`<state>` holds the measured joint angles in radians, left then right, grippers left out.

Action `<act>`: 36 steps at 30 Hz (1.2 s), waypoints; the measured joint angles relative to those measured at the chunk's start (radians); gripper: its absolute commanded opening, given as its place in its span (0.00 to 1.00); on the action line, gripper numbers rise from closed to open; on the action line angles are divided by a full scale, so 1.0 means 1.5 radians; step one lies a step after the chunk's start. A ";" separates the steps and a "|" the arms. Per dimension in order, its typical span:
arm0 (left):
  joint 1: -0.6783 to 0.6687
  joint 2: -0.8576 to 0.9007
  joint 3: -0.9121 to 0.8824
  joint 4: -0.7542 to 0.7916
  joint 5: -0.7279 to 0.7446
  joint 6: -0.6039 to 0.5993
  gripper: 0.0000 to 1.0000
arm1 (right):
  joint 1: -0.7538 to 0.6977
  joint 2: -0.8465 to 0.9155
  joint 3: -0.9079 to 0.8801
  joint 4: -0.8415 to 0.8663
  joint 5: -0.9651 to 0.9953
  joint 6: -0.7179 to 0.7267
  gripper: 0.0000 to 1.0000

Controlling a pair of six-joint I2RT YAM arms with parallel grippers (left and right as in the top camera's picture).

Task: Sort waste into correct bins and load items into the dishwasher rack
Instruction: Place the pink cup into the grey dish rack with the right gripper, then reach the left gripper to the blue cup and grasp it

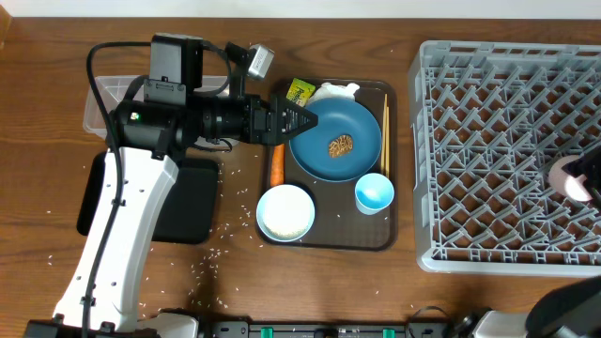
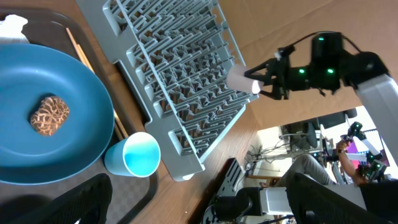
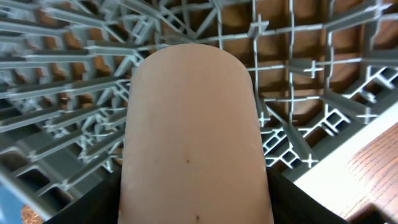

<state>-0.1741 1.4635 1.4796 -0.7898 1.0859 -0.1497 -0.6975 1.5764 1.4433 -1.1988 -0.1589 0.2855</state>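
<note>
My right gripper is holding the pink-inside cup at the grey rack [image 1: 565, 179], so my left gripper should raise the blue-inside cup [image 1: 375, 193] and pass it to my right one.
My left gripper [image 1: 302, 120] [image 2: 199, 208] is open and empty, over the left rim of the dark-blue dish [image 1: 335, 141] [image 2: 56, 143], which holds the brown food lump [image 1: 340, 146] [image 2: 50, 115]. My right gripper [image 1: 575, 178] [image 2: 264, 81] is shut on the pink-inside cup [image 3: 193, 137] [image 2: 239, 78] over the right part of the grey rack [image 1: 488, 150] [image 3: 298, 81]. The blue-inside cup [image 1: 374, 192] [image 2: 134, 155], white bowl [image 1: 285, 211], carrot [image 1: 277, 164], chopsticks [image 1: 384, 131], wrapper [image 1: 300, 91] and tissue [image 1: 336, 91] lie on the brown tray. The foil is out of view.
The brown serving tray [image 1: 390, 235] sits at the table's middle. The clear tub [image 1: 108, 99] and black tray [image 1: 192, 202] are at the left, partly under my left arm. Loose rice [image 1: 221, 249] is scattered on the table in front of the black tray.
</note>
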 measured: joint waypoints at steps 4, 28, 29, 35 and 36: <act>0.000 0.000 0.000 -0.003 -0.001 0.000 0.90 | -0.009 0.051 0.000 0.014 0.001 0.003 0.57; -0.156 0.002 0.000 -0.060 -0.310 0.016 0.78 | 0.096 -0.205 0.011 0.056 -0.257 -0.056 0.99; -0.179 0.004 0.000 -0.066 -0.351 0.016 0.78 | 0.104 -0.219 0.012 0.059 -0.261 -0.056 0.99; -0.303 0.068 0.000 -0.073 -0.538 0.017 0.77 | 0.113 -0.243 0.012 0.056 -0.246 -0.026 0.99; -0.317 0.090 0.000 -0.073 -0.556 0.013 0.75 | 0.113 -0.241 0.012 0.051 -0.235 -0.017 0.99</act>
<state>-0.6491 1.5986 1.4796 -0.8989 0.2523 -0.1307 -0.5278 1.2152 1.4620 -1.1229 -0.5110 0.2600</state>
